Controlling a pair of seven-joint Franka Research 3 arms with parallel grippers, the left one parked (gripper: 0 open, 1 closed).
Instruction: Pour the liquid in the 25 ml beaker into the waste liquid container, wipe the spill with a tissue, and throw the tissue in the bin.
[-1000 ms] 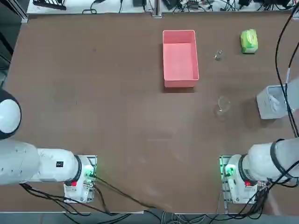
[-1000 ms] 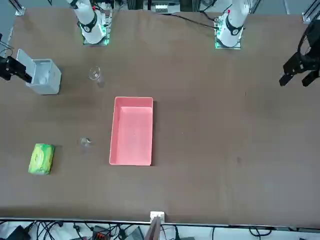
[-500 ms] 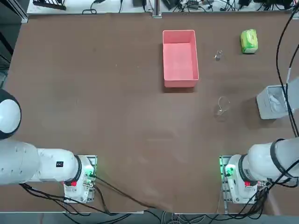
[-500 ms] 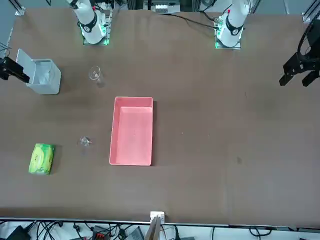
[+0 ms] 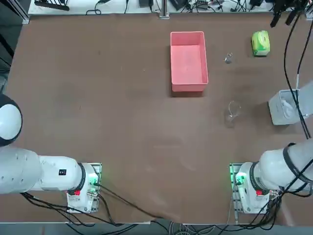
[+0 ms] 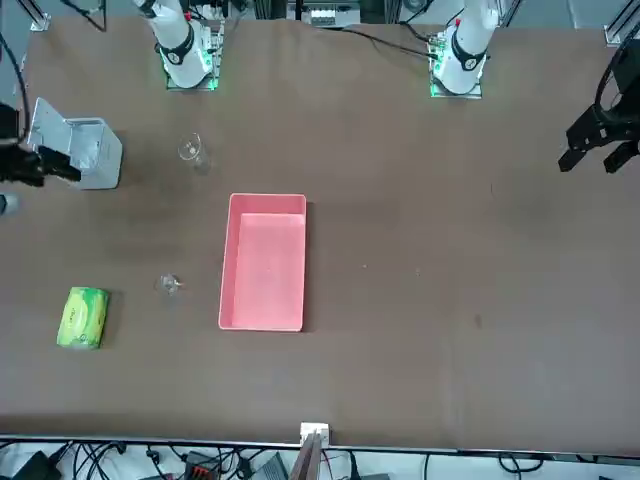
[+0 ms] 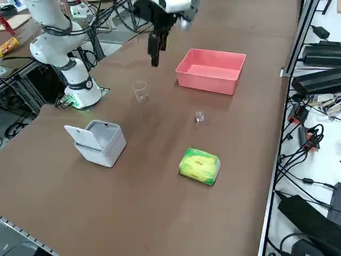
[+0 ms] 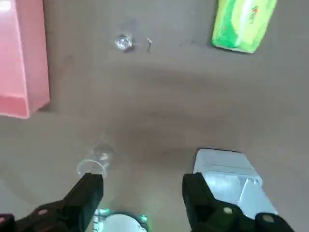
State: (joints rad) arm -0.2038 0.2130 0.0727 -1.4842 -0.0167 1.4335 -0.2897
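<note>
My gripper will send the liquid out in a thin stream when it pours from the tiny 25 ml beaker [image 6: 170,284], because a clear, bright glint [image 8: 124,42] shows inside the beaker.
The 25 ml beaker [image 5: 228,58] [image 8: 123,42] is a tiny clear glass standing upright between the waste liquid container [image 5: 188,35], a pink tray, and a green tissue pack [image 5: 260,43]. The bin [image 5: 282,107] [image 7: 98,143], a pale grey box, stands at the table's right edge. My right gripper [image 8: 142,193] [image 7: 154,53] hangs open and empty high above the table, over the stretch between a larger glass beaker [image 5: 233,110] and the bin. It touches nothing. No loose tissue is in view.
The larger beaker [image 7: 140,90] stands upright nearer the right arm's base than the tiny one. Cables run along the table's far edge and right side. The bin's lid [image 7: 80,133] is tipped open.
My right gripper has come down a little, staying open. Nothing on the table has moved.
</note>
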